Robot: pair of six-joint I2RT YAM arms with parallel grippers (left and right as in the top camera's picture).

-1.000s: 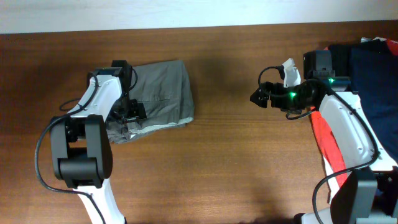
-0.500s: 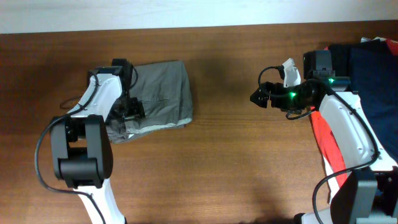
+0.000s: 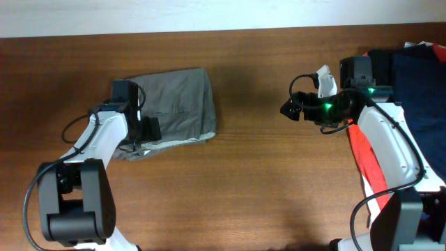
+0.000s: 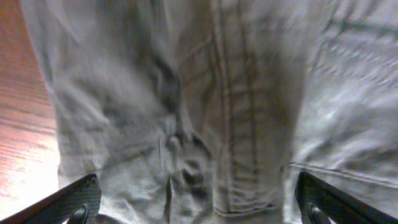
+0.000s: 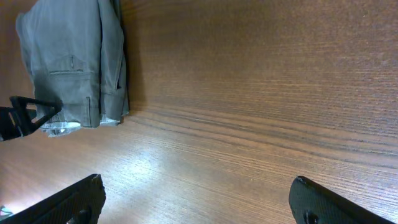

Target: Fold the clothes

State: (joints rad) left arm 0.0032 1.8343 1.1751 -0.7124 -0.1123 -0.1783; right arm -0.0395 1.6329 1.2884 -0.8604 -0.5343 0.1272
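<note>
The shorts' top fold sits between my left fingers inside the shorts' outer edge, so they'll pinch that outer edge and move the shorts to the far corner.
The khaki-grey shorts lie folded into a compact wrinkled bundle on the left part of the table. They fill the left wrist view and show far off in the right wrist view. My left gripper is open at the bundle's lower left edge, its fingertips spread wide just over the fabric, holding nothing. My right gripper is open and empty above bare wood, well right of the shorts.
A heap of other garments, dark blue and red, lies at the table's right edge under the right arm. The wooden table spans the view, with a pale wall strip along the far edge.
My left arm has risen slightly over the shorts. The shorts and the right arm have not moved.
</note>
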